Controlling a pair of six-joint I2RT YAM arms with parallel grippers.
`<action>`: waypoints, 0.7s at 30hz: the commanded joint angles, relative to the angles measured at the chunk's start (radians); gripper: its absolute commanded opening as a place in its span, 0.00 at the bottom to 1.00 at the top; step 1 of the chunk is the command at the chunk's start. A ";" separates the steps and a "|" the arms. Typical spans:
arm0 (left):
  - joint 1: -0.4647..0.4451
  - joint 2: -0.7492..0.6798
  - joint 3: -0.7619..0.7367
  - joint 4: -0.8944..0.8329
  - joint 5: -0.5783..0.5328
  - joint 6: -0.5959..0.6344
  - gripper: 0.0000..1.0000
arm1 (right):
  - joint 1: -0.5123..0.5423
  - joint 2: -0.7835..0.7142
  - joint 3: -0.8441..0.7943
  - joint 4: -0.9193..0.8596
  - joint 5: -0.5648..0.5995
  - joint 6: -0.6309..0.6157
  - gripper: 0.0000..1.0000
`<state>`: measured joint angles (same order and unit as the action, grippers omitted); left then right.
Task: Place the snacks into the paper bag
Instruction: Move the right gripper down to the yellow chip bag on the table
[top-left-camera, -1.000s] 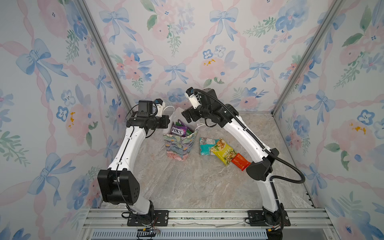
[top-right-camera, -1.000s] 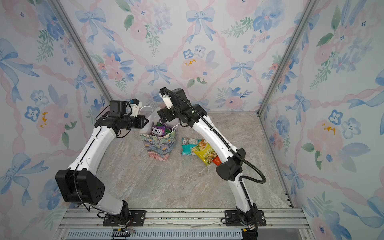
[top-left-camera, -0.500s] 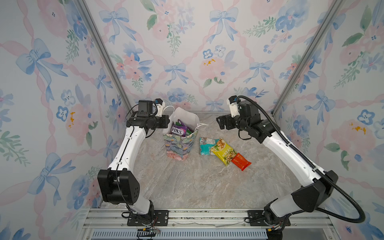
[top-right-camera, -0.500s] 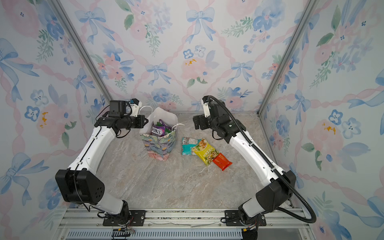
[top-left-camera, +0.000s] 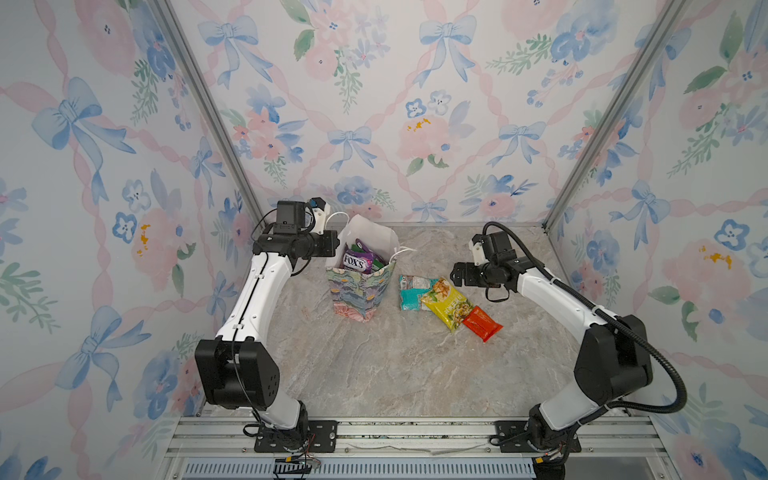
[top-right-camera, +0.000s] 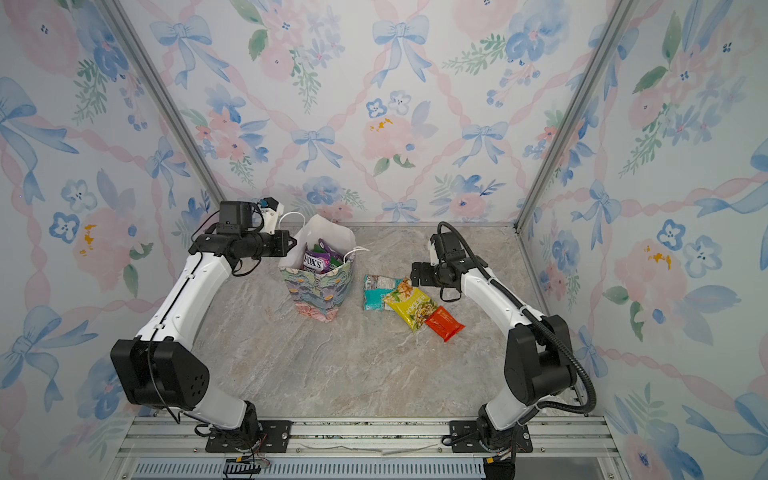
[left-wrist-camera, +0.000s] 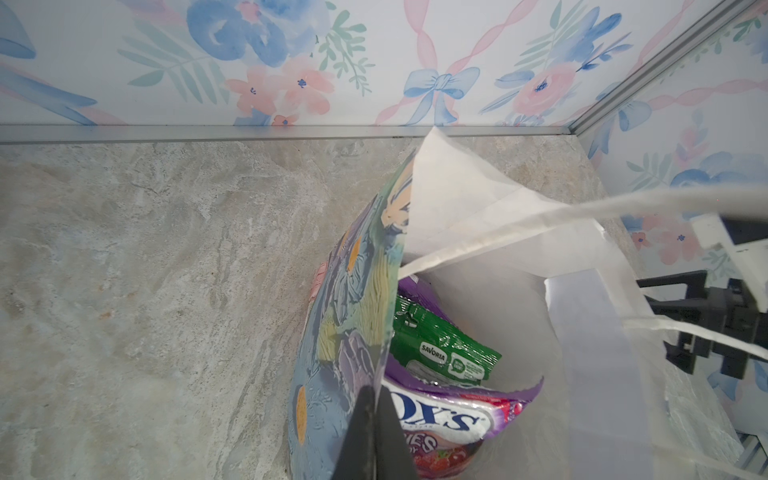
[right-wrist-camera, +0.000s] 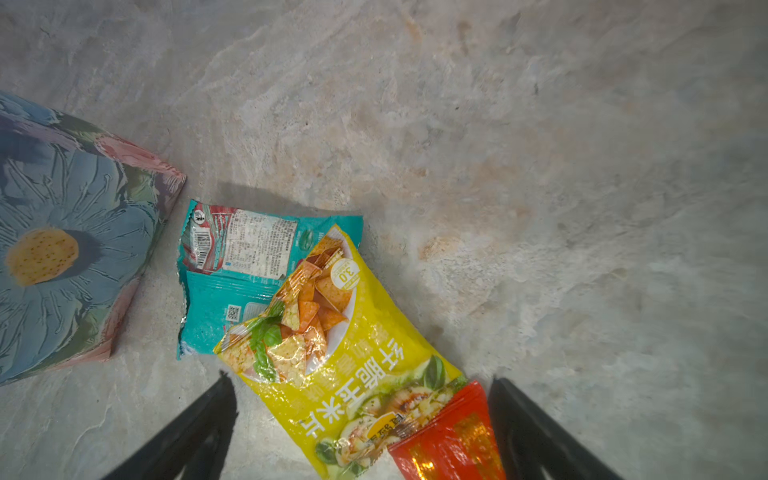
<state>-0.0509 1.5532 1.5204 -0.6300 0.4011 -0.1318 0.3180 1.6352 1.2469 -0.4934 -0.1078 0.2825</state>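
The yellow packet lies at a slant across the teal packet and against the red one, so next my right gripper turns the yellow packet straight and pinches its long edge (right-wrist-camera: 402, 308).
The flowered paper bag (top-left-camera: 360, 291) (top-right-camera: 319, 296) stands upright. My left gripper (top-left-camera: 332, 249) (left-wrist-camera: 376, 399) is shut on its rim, pinching the bag's wall (left-wrist-camera: 349, 316). A purple FOX'S packet (top-left-camera: 356, 262) (left-wrist-camera: 440, 419) and a green packet (left-wrist-camera: 440, 353) sit inside. Right of the bag a teal packet (top-left-camera: 411, 293) (right-wrist-camera: 232, 266), a yellow packet (top-left-camera: 446, 305) (right-wrist-camera: 340, 353) and a small red packet (top-left-camera: 482, 324) (right-wrist-camera: 449, 444) overlap on the table. My right gripper (top-left-camera: 457, 276) (right-wrist-camera: 361, 380) hangs open above the yellow and red packets, holding nothing.
The marble table (top-left-camera: 395, 365) is enclosed by floral walls on three sides, with metal corner posts (top-left-camera: 582, 166). A white cord handle (left-wrist-camera: 540, 216) stretches from the bag past the left wrist camera. The arm bases sit on a rail (top-left-camera: 415, 432) at the front edge.
My right arm has swung away from the bag's mouth, rightward and down, and now hovers over the loose packets. The left gripper and the bag have not moved.
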 joint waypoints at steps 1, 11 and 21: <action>0.005 0.005 -0.013 -0.016 0.001 0.014 0.00 | 0.004 0.045 -0.040 0.042 -0.081 0.056 0.97; 0.005 0.006 -0.013 -0.016 0.001 0.014 0.00 | 0.085 0.095 -0.141 0.079 -0.125 0.126 0.98; 0.006 0.005 -0.013 -0.016 0.004 0.012 0.00 | 0.271 0.036 -0.236 0.179 -0.181 0.316 0.98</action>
<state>-0.0509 1.5532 1.5204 -0.6300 0.4011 -0.1318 0.5541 1.7004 1.0382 -0.3592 -0.2386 0.5053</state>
